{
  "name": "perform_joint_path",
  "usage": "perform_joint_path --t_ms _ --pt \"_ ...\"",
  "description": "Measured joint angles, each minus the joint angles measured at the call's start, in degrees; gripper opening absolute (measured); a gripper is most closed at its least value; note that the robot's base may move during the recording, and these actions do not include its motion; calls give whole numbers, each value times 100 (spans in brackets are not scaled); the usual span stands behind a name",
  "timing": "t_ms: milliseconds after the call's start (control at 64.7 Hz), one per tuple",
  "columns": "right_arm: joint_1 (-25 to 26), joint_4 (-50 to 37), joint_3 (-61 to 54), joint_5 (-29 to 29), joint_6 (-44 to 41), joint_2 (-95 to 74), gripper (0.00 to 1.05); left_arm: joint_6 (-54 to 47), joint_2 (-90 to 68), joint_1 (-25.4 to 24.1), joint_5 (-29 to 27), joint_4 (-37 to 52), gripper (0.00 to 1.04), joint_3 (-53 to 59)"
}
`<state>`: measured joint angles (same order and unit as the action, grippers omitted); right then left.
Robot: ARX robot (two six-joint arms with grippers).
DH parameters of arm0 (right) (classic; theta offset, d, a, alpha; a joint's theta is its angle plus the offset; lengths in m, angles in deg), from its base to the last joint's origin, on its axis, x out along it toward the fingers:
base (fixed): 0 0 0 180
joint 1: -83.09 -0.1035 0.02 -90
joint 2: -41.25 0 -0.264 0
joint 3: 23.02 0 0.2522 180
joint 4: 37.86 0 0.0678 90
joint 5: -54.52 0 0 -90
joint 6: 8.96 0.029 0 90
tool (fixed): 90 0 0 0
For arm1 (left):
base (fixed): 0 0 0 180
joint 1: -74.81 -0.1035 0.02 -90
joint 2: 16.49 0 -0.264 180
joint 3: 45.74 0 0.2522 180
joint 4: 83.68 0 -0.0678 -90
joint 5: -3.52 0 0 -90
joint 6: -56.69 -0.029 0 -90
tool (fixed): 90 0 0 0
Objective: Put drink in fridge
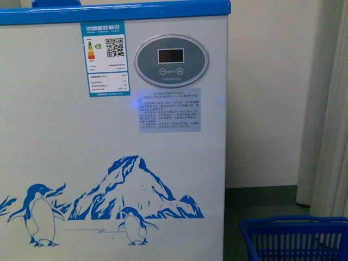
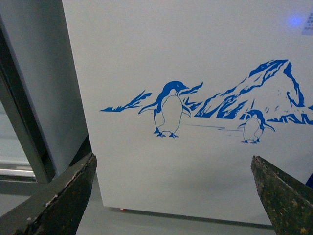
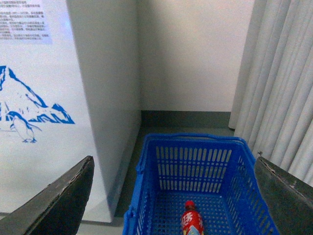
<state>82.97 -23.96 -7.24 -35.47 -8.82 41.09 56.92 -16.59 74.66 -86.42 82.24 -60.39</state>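
The fridge's white front (image 1: 109, 138) is unbroken and a blue handle (image 1: 54, 2) sits on top of the fridge's rim. I expect the fridge's lid to slide back when I push the handle.
The fridge (image 1: 65, 163) fills the front view: a white chest freezer with a blue rim, a grey oval display panel (image 1: 172, 61) and a blue penguin-and-mountain picture. It also shows in the left wrist view (image 2: 195, 58) and the right wrist view (image 3: 44, 161). The drink (image 3: 191, 221), with a red cap and red label, lies in the blue basket (image 3: 146, 196) on the floor to the fridge's right. My right gripper (image 3: 173, 196) is open above the basket. My left gripper (image 2: 173, 193) is open and empty, facing the fridge's front. Neither arm shows in the front view.
The blue basket's rim (image 1: 272, 224) shows at the front view's lower right. Pale curtains (image 1: 329, 109) hang on the right, also in the right wrist view (image 3: 283, 78). A beige wall (image 1: 266, 92) stands behind. A grey frame (image 2: 24, 112) stands left of the fridge.
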Motion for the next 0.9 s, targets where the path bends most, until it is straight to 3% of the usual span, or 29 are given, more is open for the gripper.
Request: perform_joint_path --t_ms 479,572,603,757,897 --pt "0 2 0 -2 0 0 98 0 0 0 -11 0 97 0" --pt "-111 1381 623 -1569 511 -1390 98 0 0 0 2 0 97 0" --pt "11 1370 713 -1674 525 -1801 98 0 0 0 11 0 97 0" --pt "901 133 1338 -1014 304 -4568 98 0 0 2 -2 0 97 0" --pt "1307 -586 2061 -527 -118 -6736 98 0 0 2 -4 0 97 0"
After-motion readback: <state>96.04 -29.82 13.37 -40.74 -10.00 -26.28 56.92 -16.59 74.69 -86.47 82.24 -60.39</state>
